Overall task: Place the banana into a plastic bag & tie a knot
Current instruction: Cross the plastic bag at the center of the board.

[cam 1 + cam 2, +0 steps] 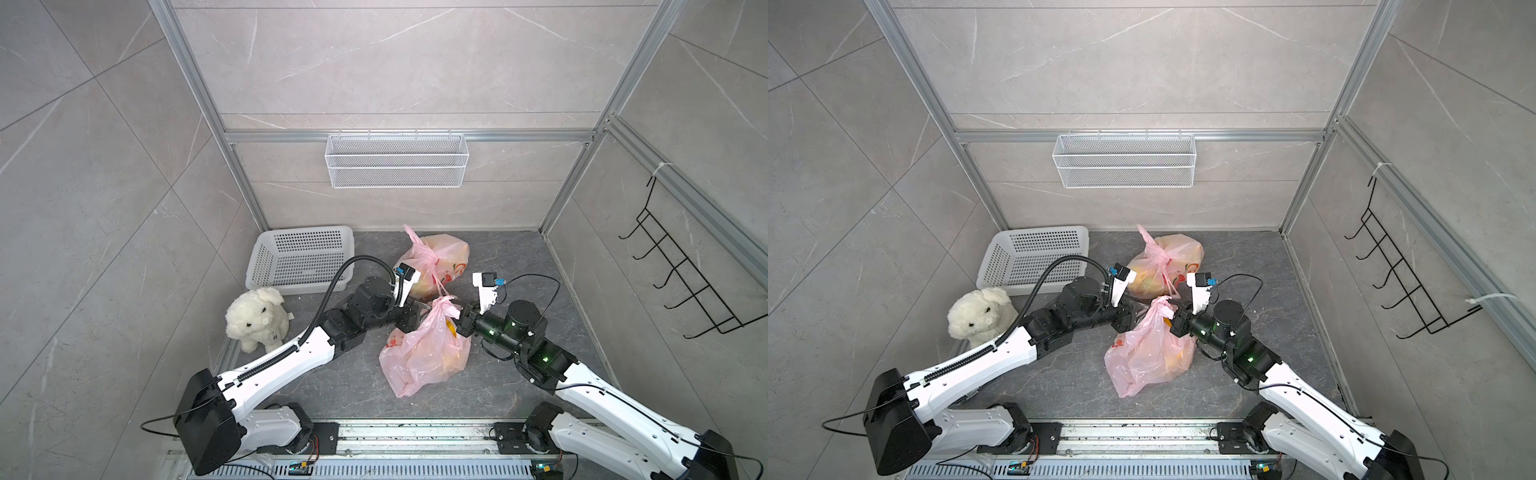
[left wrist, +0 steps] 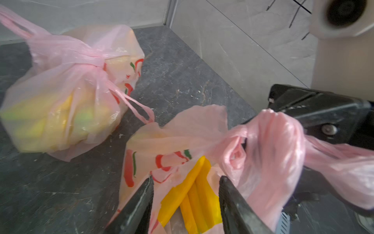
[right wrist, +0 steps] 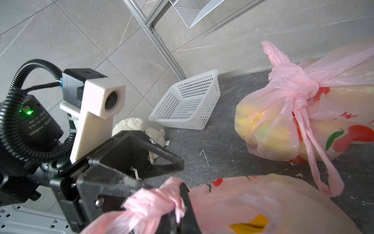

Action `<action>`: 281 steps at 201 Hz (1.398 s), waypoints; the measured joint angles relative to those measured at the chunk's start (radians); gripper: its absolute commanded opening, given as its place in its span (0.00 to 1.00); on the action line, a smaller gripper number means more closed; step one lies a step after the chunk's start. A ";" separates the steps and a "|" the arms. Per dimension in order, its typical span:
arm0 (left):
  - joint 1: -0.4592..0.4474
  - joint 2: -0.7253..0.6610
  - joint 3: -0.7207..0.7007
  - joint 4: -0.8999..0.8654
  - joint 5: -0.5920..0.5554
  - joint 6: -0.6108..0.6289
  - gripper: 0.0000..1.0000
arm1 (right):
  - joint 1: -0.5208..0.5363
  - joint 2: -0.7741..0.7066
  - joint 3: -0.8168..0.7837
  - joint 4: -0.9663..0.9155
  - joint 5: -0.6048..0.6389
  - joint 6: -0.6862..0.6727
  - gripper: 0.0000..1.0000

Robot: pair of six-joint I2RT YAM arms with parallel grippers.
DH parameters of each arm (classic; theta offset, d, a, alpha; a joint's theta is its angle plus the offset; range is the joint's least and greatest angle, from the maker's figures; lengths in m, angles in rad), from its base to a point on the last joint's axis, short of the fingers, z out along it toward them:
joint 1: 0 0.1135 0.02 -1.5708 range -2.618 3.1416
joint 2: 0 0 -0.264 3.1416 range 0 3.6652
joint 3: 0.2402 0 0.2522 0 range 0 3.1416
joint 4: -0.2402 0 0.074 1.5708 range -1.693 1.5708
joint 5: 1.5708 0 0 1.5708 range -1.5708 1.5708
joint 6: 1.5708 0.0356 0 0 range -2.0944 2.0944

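Observation:
I should hold the bag with my left gripper beside the bag's handle lump wrapping my right gripper's fingers, while those withdraw and take the lump's loose end.
A pink plastic bag lies mid-floor between both arms. The yellow banana shows inside its mouth. The bag's handles are bunched into a twisted knot-like lump. My right gripper is shut on that lump and holds it up. My left gripper stands open just left of the lump. Nothing is clamped between its fingers; the banana and the bag's mouth show in the gap.
A second pink bag, tied shut with yellow contents, lies just behind. A white plastic basket and a white plush dog sit at the left. A wire basket hangs on the back wall, a black hook rack on the right wall.

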 measured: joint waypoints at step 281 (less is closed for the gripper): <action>-0.019 0.016 0.019 0.019 -0.006 0.021 0.00 | -0.002 -0.210 0.078 -0.377 0.002 -0.217 0.67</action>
